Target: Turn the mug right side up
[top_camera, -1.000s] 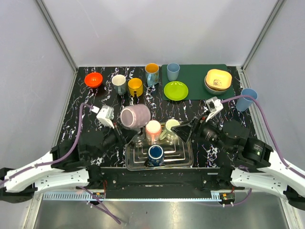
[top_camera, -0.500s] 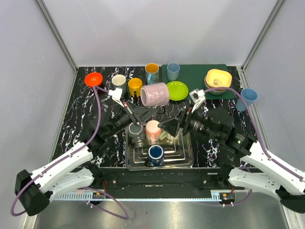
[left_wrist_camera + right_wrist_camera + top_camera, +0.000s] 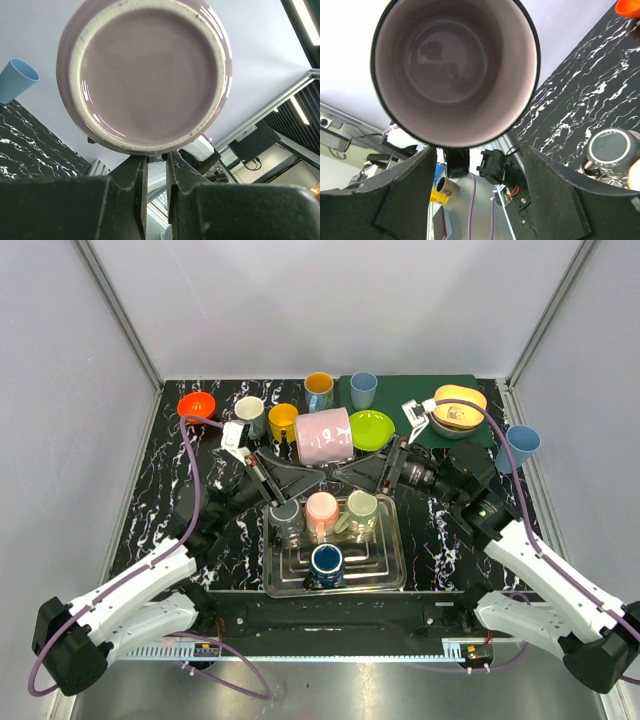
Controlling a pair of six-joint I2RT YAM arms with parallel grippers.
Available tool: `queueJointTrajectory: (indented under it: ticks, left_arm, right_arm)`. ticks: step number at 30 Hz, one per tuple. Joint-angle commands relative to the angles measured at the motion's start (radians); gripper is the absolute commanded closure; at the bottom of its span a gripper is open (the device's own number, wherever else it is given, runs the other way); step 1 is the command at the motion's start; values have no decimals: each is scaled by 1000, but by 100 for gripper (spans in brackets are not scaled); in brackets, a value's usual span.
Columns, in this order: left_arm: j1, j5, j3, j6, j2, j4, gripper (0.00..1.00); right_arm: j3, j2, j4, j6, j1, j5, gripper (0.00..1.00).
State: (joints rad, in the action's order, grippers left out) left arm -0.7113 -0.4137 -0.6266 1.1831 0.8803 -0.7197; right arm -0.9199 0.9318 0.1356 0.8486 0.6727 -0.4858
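The mug's handle is held by my left gripper from the mug's base side (image 3: 152, 80), so my right gripper should grab the handle from the mug's opening side and put the mug upright.
A mauve mug (image 3: 323, 437) hangs in the air on its side above the middle of the table. My left gripper (image 3: 305, 468) is shut on its handle from below. In the left wrist view the mug's glazed base (image 3: 145, 75) faces the camera and the gripper (image 3: 156, 158) pinches the handle just under it. My right gripper (image 3: 345, 472) is open, close to the mug's mouth end. In the right wrist view the open mouth of the mug (image 3: 455, 65) faces the camera, above the wide-spread gripper (image 3: 477, 150), which does not touch it.
A metal tray (image 3: 392, 568) below holds a grey mug (image 3: 286, 515), pink mug (image 3: 321, 510), green mug (image 3: 360, 508) and blue mug (image 3: 327, 560). At the back stand an orange bowl (image 3: 196, 405), several mugs, a green plate (image 3: 370, 430), yellow bowl (image 3: 458, 405) and blue cup (image 3: 522, 445).
My left gripper has carried the mug up and toward the back. My right gripper has risen and moved up to the mug's mouth.
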Motion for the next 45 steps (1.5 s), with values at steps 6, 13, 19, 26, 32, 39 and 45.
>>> queueJointTrajectory:
  ticks: [6, 13, 19, 26, 32, 39, 45]
  left_arm:
    - [6, -69, -7, 16, 0, -168, 100]
    - [6, -92, -1, 21, 13, -178, 100]
    - [6, -114, -1, 12, 16, -159, 100]
    - [55, -13, -14, -123, -115, 180, 36]
    - [61, 631, -188, -339, -253, 1027, 14]
    - [62, 967, -232, -293, -308, 1361, 9]
    - [62, 998, -208, -316, -356, 1382, 9]
  right_arm:
    - [-88, 96, 163, 49, -10, -149, 39]
    - [-99, 140, 228, 87, -18, -206, 63]
    - [-103, 156, 219, 89, -28, -215, 95]
    - [-239, 133, -166, -147, -30, 28, 100]
    - [-433, 304, -485, -319, -32, 341, 100]
    - [-723, 709, -691, -482, -9, 616, 100]
    - [-864, 958, -725, -556, -4, 756, 100]
